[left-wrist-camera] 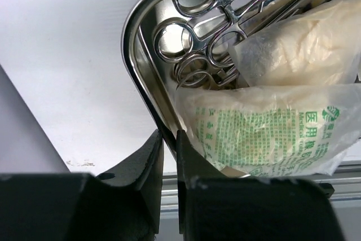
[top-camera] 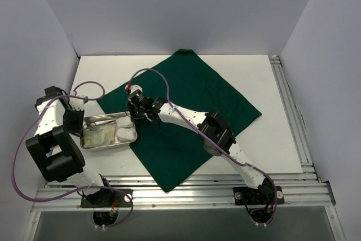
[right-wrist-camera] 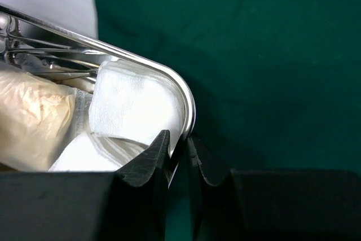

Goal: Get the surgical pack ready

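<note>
I will soon let go with my left gripper, before the tray (top-camera: 82, 140) sits at the drape's middle (top-camera: 171, 134), as my right gripper is shut on the opposite rim and can pull the tray the rest of the way.
The dark green cloth drape (top-camera: 192, 100) lies spread like a diamond on the white table. The shiny steel tray (top-camera: 107, 146) sits at its left edge, partly over the cloth. My left gripper (top-camera: 80, 123) is shut on the tray's left rim (left-wrist-camera: 132, 66), one finger inside and one outside. My right gripper (top-camera: 135, 118) is shut on the tray's right rim (right-wrist-camera: 186, 100) the same way. Inside the tray lie steel scissor-like instruments (left-wrist-camera: 197, 32), white gauze pads (right-wrist-camera: 130, 105), a clear packet with green print (left-wrist-camera: 271, 134) and another clear packet (left-wrist-camera: 304, 43).
White walls close in the table on the left, back and right. Aluminium rails (top-camera: 287, 105) run along the table's right side and near edge. Purple cables (top-camera: 152, 74) loop over both arms.
</note>
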Tool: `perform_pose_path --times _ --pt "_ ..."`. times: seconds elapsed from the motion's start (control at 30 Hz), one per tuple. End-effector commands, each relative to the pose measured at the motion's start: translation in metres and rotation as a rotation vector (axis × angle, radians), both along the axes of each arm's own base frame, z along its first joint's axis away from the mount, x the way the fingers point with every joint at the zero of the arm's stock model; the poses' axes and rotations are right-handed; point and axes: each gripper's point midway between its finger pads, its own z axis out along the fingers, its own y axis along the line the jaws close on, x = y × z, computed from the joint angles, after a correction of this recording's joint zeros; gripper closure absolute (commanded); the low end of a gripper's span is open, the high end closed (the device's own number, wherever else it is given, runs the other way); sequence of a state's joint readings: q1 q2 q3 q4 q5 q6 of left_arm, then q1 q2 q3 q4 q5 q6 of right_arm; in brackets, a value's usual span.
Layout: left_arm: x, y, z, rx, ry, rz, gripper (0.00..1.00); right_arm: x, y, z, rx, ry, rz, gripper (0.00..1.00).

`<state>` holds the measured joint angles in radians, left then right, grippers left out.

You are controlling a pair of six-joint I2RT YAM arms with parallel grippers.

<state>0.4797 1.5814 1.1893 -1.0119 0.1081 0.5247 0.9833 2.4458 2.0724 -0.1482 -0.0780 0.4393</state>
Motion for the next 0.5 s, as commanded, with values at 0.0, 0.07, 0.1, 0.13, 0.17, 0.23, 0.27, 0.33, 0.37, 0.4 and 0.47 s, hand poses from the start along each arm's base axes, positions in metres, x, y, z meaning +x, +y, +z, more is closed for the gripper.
perform_pose_path --times 0.0,0.07,0.1,0.13,0.17,0.23,0.27,0.33,0.37,0.4,0.47 --pt "0.027 -0.014 0.019 0.030 -0.043 -0.052 0.98 0.009 -0.007 0.059 0.091 -0.058 0.005 1.00" --pt "0.037 -0.028 0.017 0.032 -0.034 -0.098 0.98 0.016 -0.020 0.060 0.084 -0.057 -0.017 1.00" --pt "0.043 -0.032 0.020 0.034 -0.042 -0.104 0.98 0.019 -0.025 0.061 0.082 -0.057 -0.024 1.00" --pt "0.047 -0.035 0.021 0.034 -0.043 -0.112 0.98 0.023 -0.030 0.061 0.082 -0.057 -0.035 1.00" --pt "0.051 -0.038 0.018 0.037 -0.031 -0.120 0.98 0.024 -0.034 0.066 0.085 -0.063 -0.040 1.00" --pt "0.061 -0.047 0.020 0.042 -0.041 -0.137 0.98 0.025 -0.042 0.063 0.075 -0.062 -0.053 1.00" --pt "0.065 -0.049 0.017 0.040 -0.035 -0.140 0.98 0.028 -0.046 0.066 0.074 -0.067 -0.060 1.00" --pt "0.070 -0.058 0.015 0.039 -0.031 -0.158 0.98 0.029 -0.054 0.066 0.063 -0.067 -0.072 1.00" --pt "0.073 -0.062 0.011 0.038 -0.018 -0.169 0.98 0.032 -0.060 0.066 0.059 -0.066 -0.082 1.00" --pt "0.074 -0.065 0.009 0.040 -0.013 -0.177 0.98 0.032 -0.066 0.059 0.045 -0.057 -0.089 1.00" --pt "0.080 -0.078 0.004 0.036 -0.003 -0.216 0.98 0.040 -0.079 0.061 0.040 -0.066 -0.115 1.00"
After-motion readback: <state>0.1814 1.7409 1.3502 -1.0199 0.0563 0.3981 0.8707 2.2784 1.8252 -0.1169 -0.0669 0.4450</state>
